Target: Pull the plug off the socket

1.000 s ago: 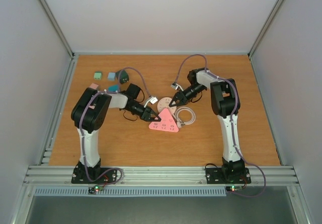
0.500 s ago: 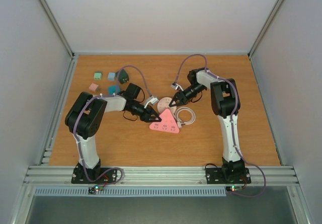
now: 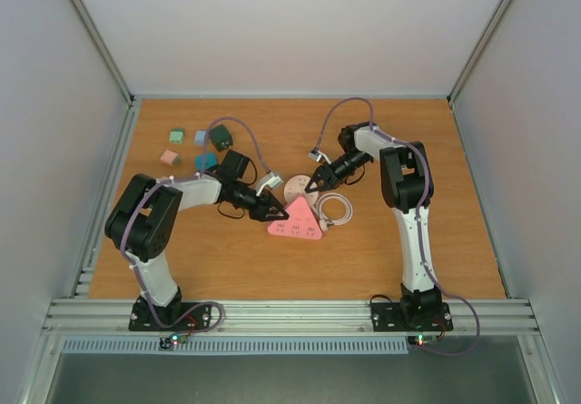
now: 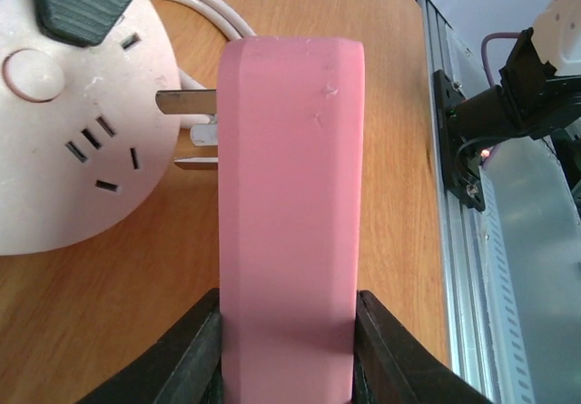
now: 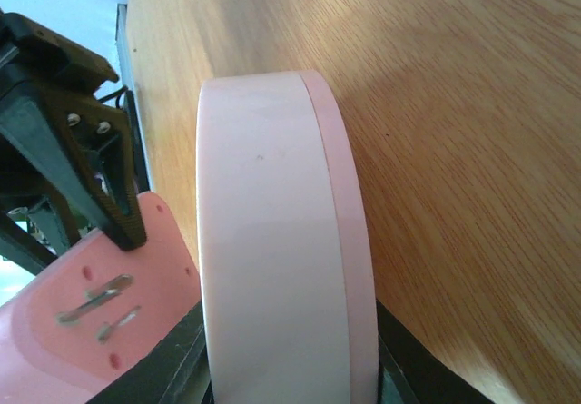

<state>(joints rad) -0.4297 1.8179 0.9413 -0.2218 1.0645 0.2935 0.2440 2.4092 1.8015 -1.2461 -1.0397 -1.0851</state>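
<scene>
The pink block's metal prongs [image 4: 186, 103] are clear of the round socket, so my left gripper goes on pulling the pink block away before I let go of it near the teal block [image 3: 205, 162].
A pink triangular plug block [image 3: 295, 221] lies at mid-table, and my left gripper [image 3: 275, 210] is shut on its left corner. In the left wrist view the pink block [image 4: 290, 177] sits between both black fingers. Its metal prongs [image 4: 186, 103] stick out bare, beside the round pale socket [image 4: 64, 132] and not in its slots. My right gripper [image 3: 313, 186] is shut on the round socket [image 3: 297, 189]. In the right wrist view the socket's rim [image 5: 272, 241] is clamped on edge, with the pink block [image 5: 100, 313] to its left. A white cable coil [image 3: 337, 209] lies beside them.
Small blocks sit at the back left: green [image 3: 176, 136], light blue [image 3: 201, 137], pink [image 3: 169, 157], teal [image 3: 207, 161], dark green [image 3: 221, 136]. An aluminium rail [image 3: 290, 313] runs along the near edge. Walls enclose the table on three sides.
My left arm's elbow and upper links have swung left and nearer, while its gripper stays on the pink block. The right arm and round socket have not moved.
</scene>
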